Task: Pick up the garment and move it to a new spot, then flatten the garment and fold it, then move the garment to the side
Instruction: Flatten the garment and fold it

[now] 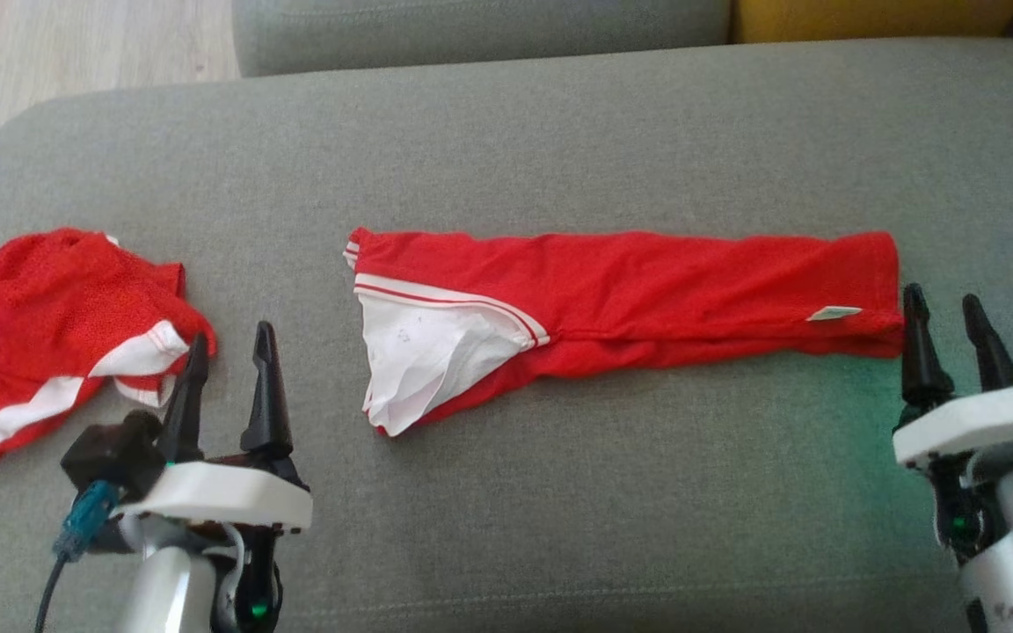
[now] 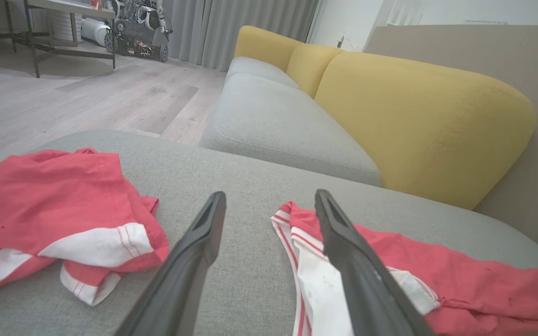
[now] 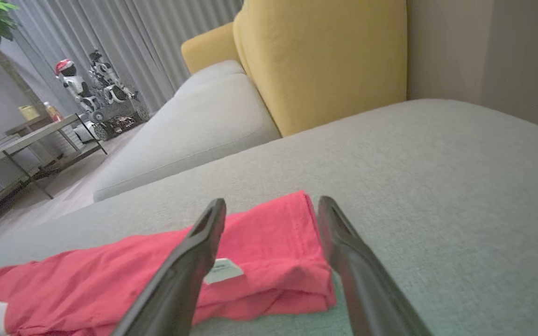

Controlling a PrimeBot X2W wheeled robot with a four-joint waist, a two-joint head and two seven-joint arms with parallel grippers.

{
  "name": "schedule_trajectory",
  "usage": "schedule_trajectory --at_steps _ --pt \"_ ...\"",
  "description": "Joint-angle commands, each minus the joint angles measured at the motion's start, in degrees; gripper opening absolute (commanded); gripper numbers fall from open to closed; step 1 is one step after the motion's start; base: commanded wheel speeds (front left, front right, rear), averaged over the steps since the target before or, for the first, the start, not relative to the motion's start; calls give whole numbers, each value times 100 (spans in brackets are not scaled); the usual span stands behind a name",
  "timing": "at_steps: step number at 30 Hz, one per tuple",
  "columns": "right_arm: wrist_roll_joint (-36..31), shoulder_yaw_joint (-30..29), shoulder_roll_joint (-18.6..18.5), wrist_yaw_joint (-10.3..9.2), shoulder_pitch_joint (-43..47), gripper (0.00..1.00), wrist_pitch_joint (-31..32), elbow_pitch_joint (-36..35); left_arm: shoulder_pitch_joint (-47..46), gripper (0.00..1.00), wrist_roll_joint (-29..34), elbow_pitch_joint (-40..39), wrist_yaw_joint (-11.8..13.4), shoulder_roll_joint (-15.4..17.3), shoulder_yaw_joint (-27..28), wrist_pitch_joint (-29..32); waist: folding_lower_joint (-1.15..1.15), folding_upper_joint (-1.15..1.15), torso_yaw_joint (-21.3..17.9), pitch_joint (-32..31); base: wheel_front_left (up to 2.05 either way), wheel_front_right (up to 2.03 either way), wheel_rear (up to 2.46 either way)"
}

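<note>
Some white will still show when I fold the garment over, because the red garment's labelled end (image 1: pixel 859 294) is less wide than its flared white sleeve end (image 1: pixel 420 360).
A red garment (image 1: pixel 647 290) with white trim lies folded into a long strip across the middle of the grey cushion (image 1: pixel 559 132), its white sleeve end at the left and a small white label near its right end. My left gripper (image 1: pixel 229 347) stands open at the lower left, between that strip and another garment, touching neither. In the left wrist view the strip's white-trimmed end (image 2: pixel 390 266) lies under the right finger. My right gripper (image 1: pixel 946 321) is open just beyond the strip's right end. The right wrist view shows that end (image 3: pixel 273 261) between the open fingers.
A second crumpled red and white garment (image 1: pixel 49 334) lies at the cushion's left edge, also seen as a heap (image 2: pixel 54 219) in the left wrist view. Yellow backrests (image 2: pixel 418 121) and another grey seat (image 2: pixel 278 126) lie beyond. Wooden floor (image 1: pixel 76 44) is at the far left.
</note>
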Motion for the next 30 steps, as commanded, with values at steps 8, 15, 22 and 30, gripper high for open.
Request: schedule_trajectory --at_steps 8,15,22,30 --pt "-208 -776 228 -5 -897 100 693 831 -460 100 28 56 -139 -13 71 -68 0 0 154 309 0 0 0" --pt "-445 -1062 201 -5 -1432 100 1164 1674 -631 100 -26 119 -85 -15 -107 -68 0 0 281 533 0 0 0" --pt "-634 -972 153 -5 -1763 100 1434 2306 -740 100 -41 124 -45 -15 -199 -69 0 0 345 675 0 0 0" --pt "-588 -765 204 -5 -1912 0 1543 2709 -791 100 -29 136 -20 -16 -209 -69 0 0 327 714 0 0 0"
